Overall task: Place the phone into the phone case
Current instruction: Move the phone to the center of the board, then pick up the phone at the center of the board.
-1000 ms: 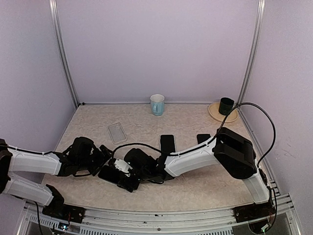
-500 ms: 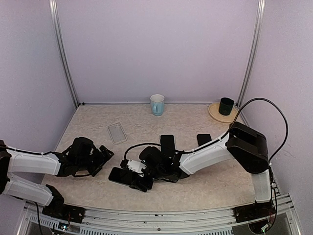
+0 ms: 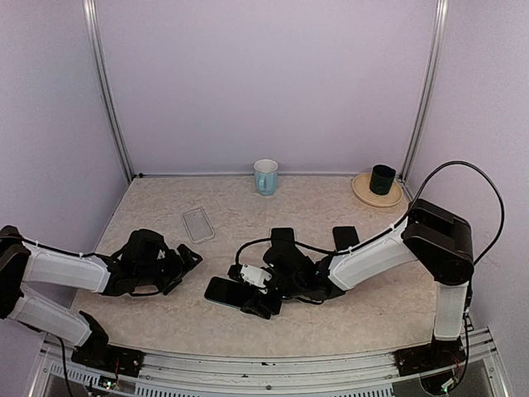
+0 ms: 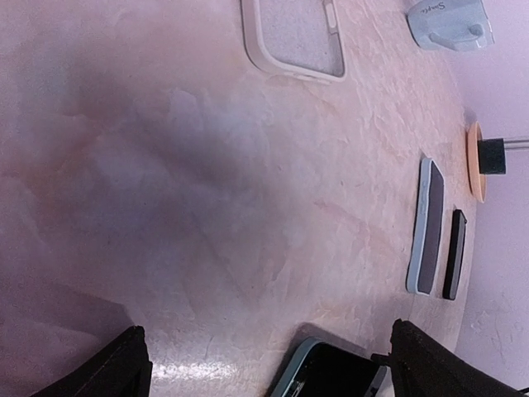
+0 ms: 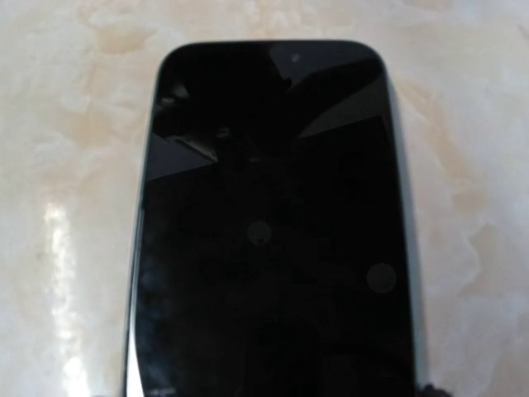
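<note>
My right gripper has the phone by the end [image 5: 277,364] away from the clear phone case, so next my left gripper takes the phone's loose end [image 3: 217,289] before I lift.
The phone [image 3: 225,291], black with a pale blue edge, lies low at the table's front middle. My right gripper [image 3: 263,298] is shut on its right end. The phone fills the right wrist view [image 5: 269,231], and my fingers are almost hidden there. The clear phone case [image 3: 197,223] lies empty at the back left, and also shows in the left wrist view [image 4: 293,37]. My left gripper [image 3: 185,258] is open and empty, left of the phone and apart from it. One corner of the phone [image 4: 331,372] shows between its fingers [image 4: 124,364].
Two other dark phones [image 3: 283,241] [image 3: 345,236] lie behind the right arm. A pale blue mug [image 3: 265,176] stands at the back middle. A black cup [image 3: 383,179] stands on a tan plate [image 3: 370,195] at the back right.
My right gripper has pulled the phone to the right, away from the left gripper. The left gripper has moved a little to the right, toward the phone.
</note>
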Tool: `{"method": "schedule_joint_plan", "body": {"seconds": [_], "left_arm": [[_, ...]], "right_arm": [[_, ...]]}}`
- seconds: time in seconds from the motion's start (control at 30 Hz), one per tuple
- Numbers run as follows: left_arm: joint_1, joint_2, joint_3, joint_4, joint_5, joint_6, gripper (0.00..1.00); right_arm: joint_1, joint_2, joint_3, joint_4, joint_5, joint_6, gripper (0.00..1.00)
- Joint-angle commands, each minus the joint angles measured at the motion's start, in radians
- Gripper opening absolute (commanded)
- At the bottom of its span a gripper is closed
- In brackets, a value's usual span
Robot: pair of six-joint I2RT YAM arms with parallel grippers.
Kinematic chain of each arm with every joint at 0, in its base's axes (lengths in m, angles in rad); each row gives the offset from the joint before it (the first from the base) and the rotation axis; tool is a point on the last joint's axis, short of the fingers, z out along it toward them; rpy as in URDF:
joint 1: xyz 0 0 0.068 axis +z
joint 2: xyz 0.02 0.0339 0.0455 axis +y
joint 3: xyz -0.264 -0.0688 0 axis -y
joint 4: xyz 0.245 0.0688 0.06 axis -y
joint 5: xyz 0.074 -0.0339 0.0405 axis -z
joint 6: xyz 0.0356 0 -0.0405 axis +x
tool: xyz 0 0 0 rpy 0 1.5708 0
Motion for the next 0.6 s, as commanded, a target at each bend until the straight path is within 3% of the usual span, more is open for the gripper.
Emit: {"method": "schedule_joint_plan", "body": {"seconds": [0.0,0.57], "left_arm": [[-0.017,0.024,0.013,0.008,0.044,0.034,0.98],[-0.033,0.105,0.026,0.158,0.166,0.081,0.96]], "right_arm": [[-0.007,-0.047,-0.026,0.096,0.009,-0.027,0.69],[-0.009,-0.125,-0.105,0.245,0.049,-0.069,0.69]]}}
